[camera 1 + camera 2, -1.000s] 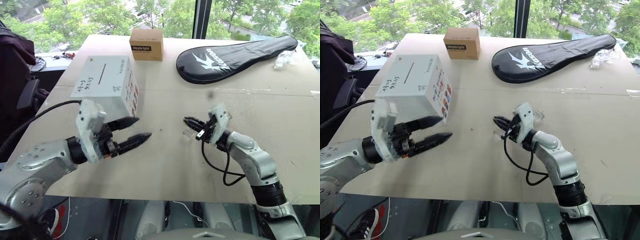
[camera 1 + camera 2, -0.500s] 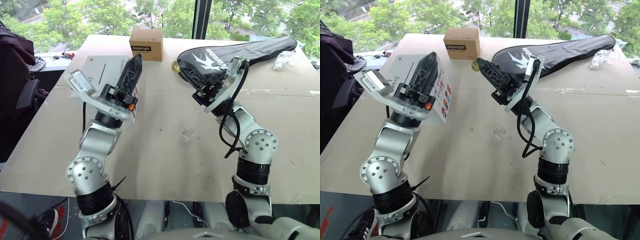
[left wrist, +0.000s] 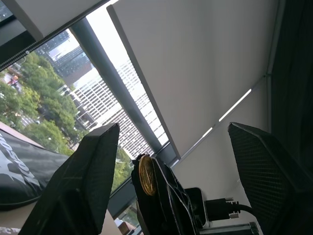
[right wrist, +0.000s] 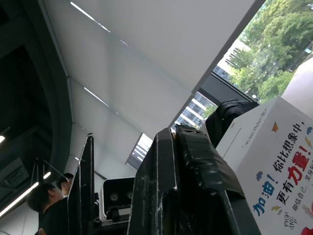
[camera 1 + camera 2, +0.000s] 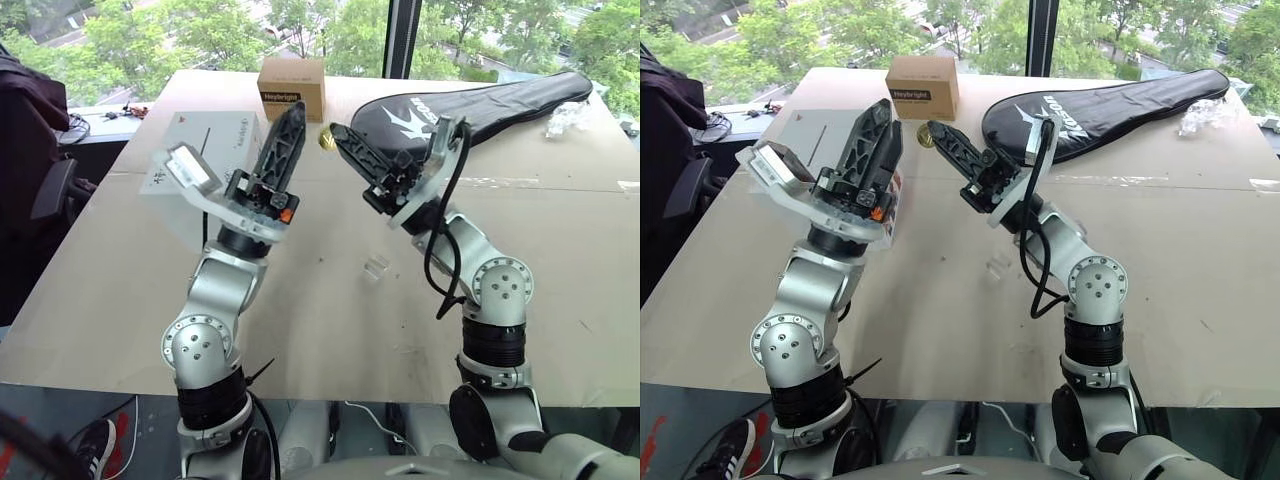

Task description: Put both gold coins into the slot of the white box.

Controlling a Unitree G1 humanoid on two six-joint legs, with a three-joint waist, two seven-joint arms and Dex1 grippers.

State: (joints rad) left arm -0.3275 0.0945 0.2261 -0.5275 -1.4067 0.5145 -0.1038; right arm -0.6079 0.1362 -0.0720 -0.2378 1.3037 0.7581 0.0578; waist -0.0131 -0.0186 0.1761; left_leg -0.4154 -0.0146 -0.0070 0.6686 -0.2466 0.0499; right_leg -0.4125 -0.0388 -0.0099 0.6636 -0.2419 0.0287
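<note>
Next, my left gripper takes the coin's free rim (image 5: 327, 137), because my right gripper is holding the gold coin but the white box's slot (image 5: 206, 141) is closer to my left gripper.
Both arms are raised above the table with their fingers pointing up and toward each other. My right gripper (image 5: 335, 133) is shut on a small gold coin (image 5: 326, 140) at its tip. In the left wrist view that coin (image 3: 145, 175) shows its face at a slant between my left gripper's own two fingers (image 3: 83, 181), which stand wide apart. The left gripper (image 5: 294, 112) is open and holds nothing; its tips are just left of the coin. The white box (image 5: 190, 135) stands behind the left arm, partly hidden, with its slot (image 5: 818, 146) on the top face and colourful print (image 4: 283, 191) on a side.
A small clear plastic piece (image 5: 376, 266) lies on the table below the right arm. A brown cardboard box (image 5: 292, 88) stands at the far edge, a black racket cover (image 5: 480, 105) to its right, crumpled clear plastic (image 5: 570, 115) at the far right. A person (image 4: 46, 205) shows in the right wrist view.
Both arms rose from low over the table. The right gripper carried the coin up and left toward the left gripper, which turned its fingers upward.
</note>
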